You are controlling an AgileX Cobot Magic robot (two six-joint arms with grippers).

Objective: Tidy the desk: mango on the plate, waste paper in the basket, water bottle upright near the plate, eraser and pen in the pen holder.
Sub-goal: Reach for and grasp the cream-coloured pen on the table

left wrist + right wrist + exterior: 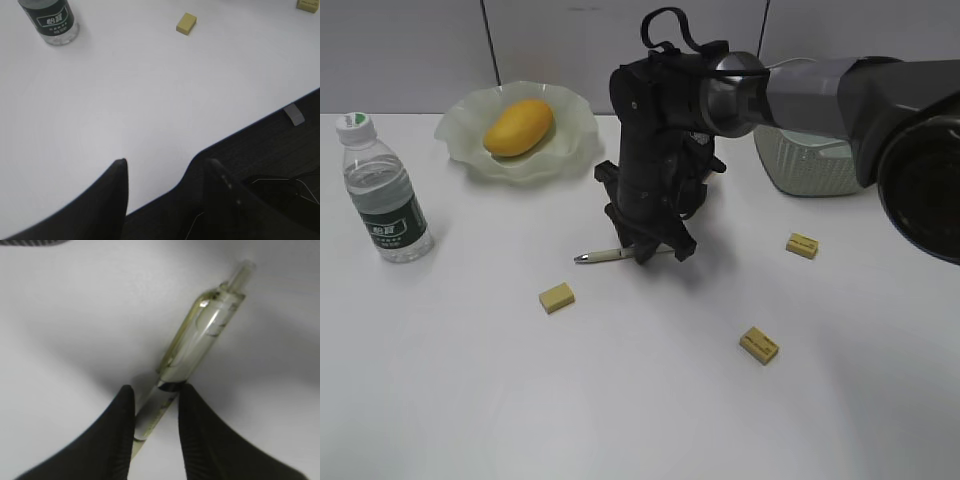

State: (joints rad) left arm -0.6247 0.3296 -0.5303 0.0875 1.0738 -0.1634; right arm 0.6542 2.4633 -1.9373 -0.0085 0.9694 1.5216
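Observation:
The pen (202, 332) is at a slant between the right gripper's fingers, so the robot should open them, line them up squarely with the pen's body (167, 390) and grip it before lifting it to the pen holder.
The pen (605, 256) lies flat on the white desk (470, 400). My right gripper (645, 250) points down at it. In the right wrist view the fingers (156, 392) close on the clear pen (200, 340), which lies slanted between them. The mango (518, 127) sits on the wavy green plate (460, 140). The water bottle (385, 190) stands upright at the left and also shows in the left wrist view (50, 20). Three yellow eraser blocks (557, 297) (759, 344) (802, 245) lie loose. My left gripper (167, 165) is open and empty over the desk's front edge. The pen holder and waste paper are out of view.
The green basket (810, 165) stands at the back right, partly behind my right arm. The left wrist view shows two of the yellow blocks (186, 23) (306, 5) and the desk's front edge (250, 127), with dark floor beyond.

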